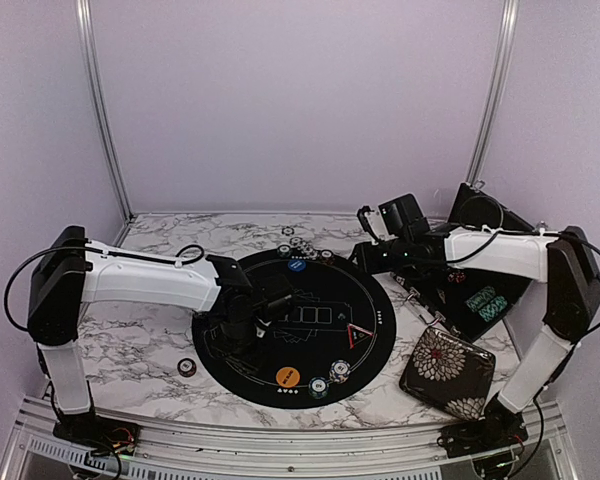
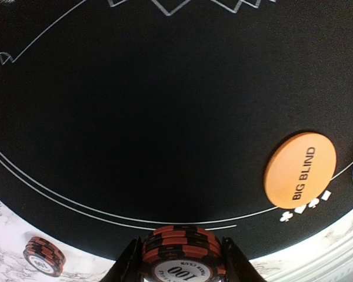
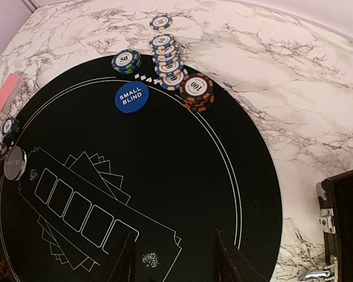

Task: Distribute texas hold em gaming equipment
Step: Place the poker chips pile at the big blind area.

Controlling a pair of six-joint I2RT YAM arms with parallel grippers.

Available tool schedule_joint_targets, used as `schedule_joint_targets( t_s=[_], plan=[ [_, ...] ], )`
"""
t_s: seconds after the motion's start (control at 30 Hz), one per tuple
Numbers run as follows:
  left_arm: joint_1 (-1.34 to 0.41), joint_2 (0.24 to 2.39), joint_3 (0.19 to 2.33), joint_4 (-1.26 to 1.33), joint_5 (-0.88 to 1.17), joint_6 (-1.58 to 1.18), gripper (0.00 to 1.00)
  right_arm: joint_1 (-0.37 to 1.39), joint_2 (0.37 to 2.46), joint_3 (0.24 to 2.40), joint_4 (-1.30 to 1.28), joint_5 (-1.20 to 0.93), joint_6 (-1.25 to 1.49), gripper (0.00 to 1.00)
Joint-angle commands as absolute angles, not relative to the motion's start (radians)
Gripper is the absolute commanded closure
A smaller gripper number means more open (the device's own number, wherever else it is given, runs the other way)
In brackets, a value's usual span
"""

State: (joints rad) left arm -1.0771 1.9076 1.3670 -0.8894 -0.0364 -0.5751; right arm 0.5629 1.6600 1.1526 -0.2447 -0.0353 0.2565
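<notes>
My left gripper should now carry the chip stack (image 2: 182, 249) until the stack rests at the rim (image 1: 281, 393) beside the BIG BLIND disc. It holds the stack squarely, and the rim there is free.
My left gripper (image 2: 179, 248) is shut on a short stack of orange-and-black 100 chips (image 2: 182, 244), held just above the near rim of the round black mat (image 2: 135, 117). The orange BIG BLIND disc (image 2: 300, 169) lies to its right. From above, the left gripper (image 1: 242, 338) sits over the mat's left side. My right gripper (image 3: 173, 258) hovers open over the mat (image 3: 182, 176) with nothing between its fingers. Far from it lie the blue SMALL BLIND disc (image 3: 131, 98), a 50 chip stack (image 3: 126, 60), a leaning white-blue chip stack (image 3: 166, 59) and a 100 chip stack (image 3: 196, 91).
Another orange-black chip stack (image 2: 44, 255) rests on the marble off the mat. A pink card (image 3: 6, 91) lies beyond the mat's left edge. The floral pouch (image 1: 447, 372) and open black case (image 1: 480, 290) sit at right. A red-edged triangle (image 1: 357, 337) lies on the mat.
</notes>
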Motion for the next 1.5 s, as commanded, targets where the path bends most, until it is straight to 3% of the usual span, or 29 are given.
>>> schedule_joint_targets(
  t_s=[0.0, 0.57, 1.47],
  plan=[
    [-1.127, 1.958, 1.429, -0.922, -0.022, -0.605, 0.6, 0.556, 1.614, 1.141, -0.23, -0.029, 0.246, 0.58],
    [-1.255, 2.061, 1.515, -0.9, -0.005, -0.684, 0.6, 0.554, 1.575, 1.101, -0.211, -0.057, 0.236, 0.58],
    [-1.279, 2.09, 1.54, -0.881, -0.005, -0.695, 0.55, 0.554, 1.572, 1.098, -0.207, -0.061, 0.236, 0.58]
  ],
)
